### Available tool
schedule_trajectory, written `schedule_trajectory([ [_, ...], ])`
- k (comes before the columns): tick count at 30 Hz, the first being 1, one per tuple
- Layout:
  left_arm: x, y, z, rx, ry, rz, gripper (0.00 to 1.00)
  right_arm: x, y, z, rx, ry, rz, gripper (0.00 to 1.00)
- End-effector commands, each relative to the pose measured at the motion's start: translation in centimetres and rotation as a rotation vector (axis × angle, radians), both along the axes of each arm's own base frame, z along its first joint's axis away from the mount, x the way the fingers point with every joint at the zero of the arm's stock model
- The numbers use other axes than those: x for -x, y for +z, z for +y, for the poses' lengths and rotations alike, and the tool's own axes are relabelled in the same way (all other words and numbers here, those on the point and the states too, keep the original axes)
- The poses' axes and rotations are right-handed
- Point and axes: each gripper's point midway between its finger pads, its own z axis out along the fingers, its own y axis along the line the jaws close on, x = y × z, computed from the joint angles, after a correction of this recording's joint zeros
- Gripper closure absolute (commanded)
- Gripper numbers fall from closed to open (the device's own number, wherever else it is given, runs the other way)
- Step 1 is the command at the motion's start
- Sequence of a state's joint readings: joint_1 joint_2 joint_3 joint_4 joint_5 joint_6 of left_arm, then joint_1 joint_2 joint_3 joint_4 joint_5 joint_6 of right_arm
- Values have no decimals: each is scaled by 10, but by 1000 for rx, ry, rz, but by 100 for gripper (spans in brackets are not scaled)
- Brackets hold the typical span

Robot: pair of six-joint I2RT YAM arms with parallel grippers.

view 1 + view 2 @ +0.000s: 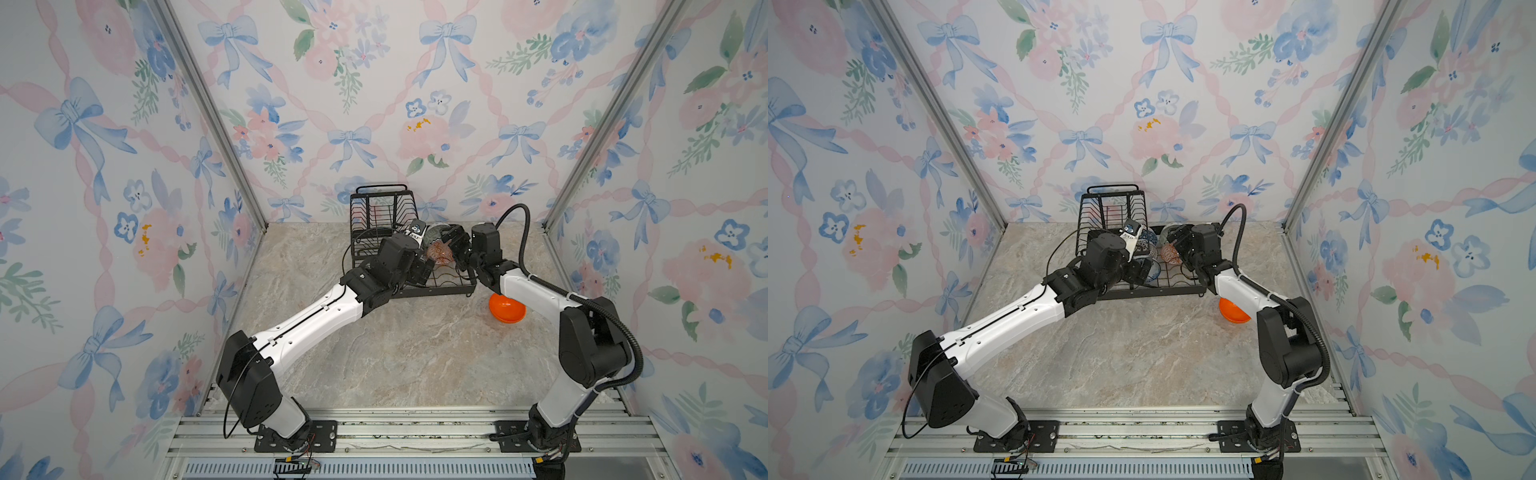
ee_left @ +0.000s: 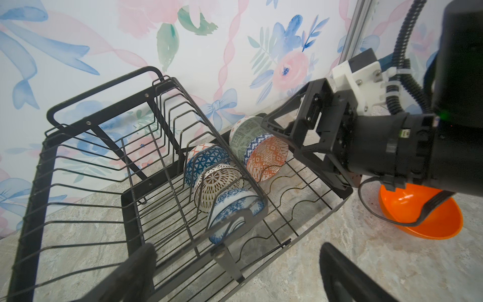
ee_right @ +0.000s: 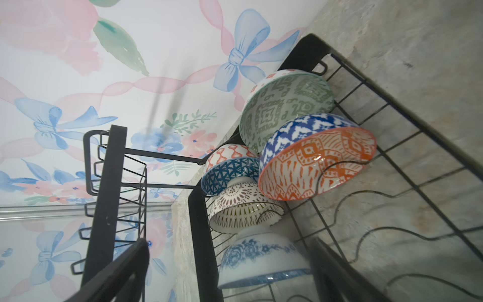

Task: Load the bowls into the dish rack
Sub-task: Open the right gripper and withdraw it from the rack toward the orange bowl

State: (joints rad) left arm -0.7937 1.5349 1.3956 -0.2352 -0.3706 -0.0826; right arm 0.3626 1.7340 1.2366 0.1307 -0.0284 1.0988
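My right gripper should keep going, as the orange bowl [image 1: 506,308] is upright and clear of the rack, to the bowl's rim [image 1: 524,310] farthest from the rack and close there.
The black wire dish rack [image 1: 382,208] [image 2: 99,162] stands at the back wall. Several bowls lean on edge in its lower tray: green-white [image 2: 243,133] [image 3: 282,104], orange-white patterned [image 2: 266,159] [image 3: 318,167], dark-blue geometric [image 2: 206,162], brown-white [image 2: 219,183] and blue-white floral [image 2: 235,206] [image 3: 258,258]. A plain orange bowl [image 1: 507,309] [image 1: 1233,311] [image 2: 423,219] sits on the table beside the rack, under my right arm. My left gripper [image 2: 237,266] [image 1: 419,268] hangs open over the tray's front. My right gripper [image 3: 230,264] [image 1: 451,245] is open and empty above the tray's right side.
Both wrists crowd together over the rack's lower tray [image 2: 337,206]. The raised slotted basket [image 2: 146,125] with its handle loop [image 1: 379,188] rises behind the left gripper. Floral walls close in the back and both sides. A black cable [image 1: 519,224] loops above the right wrist.
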Motion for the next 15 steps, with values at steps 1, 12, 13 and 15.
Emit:
schedule_trajectory([
  [1,-2,12,-8,19,5,-19,2,20,6,-19,199,33,61,3],
  [12,8,11,-66,-17,-93,-40,2,91,8,-136,464,-193,256,3],
  [13,10,10,-73,-18,-106,-39,2,97,5,-145,454,-195,280,3],
  [15,13,5,-85,-24,-128,-35,2,111,1,-161,460,-200,314,3],
])
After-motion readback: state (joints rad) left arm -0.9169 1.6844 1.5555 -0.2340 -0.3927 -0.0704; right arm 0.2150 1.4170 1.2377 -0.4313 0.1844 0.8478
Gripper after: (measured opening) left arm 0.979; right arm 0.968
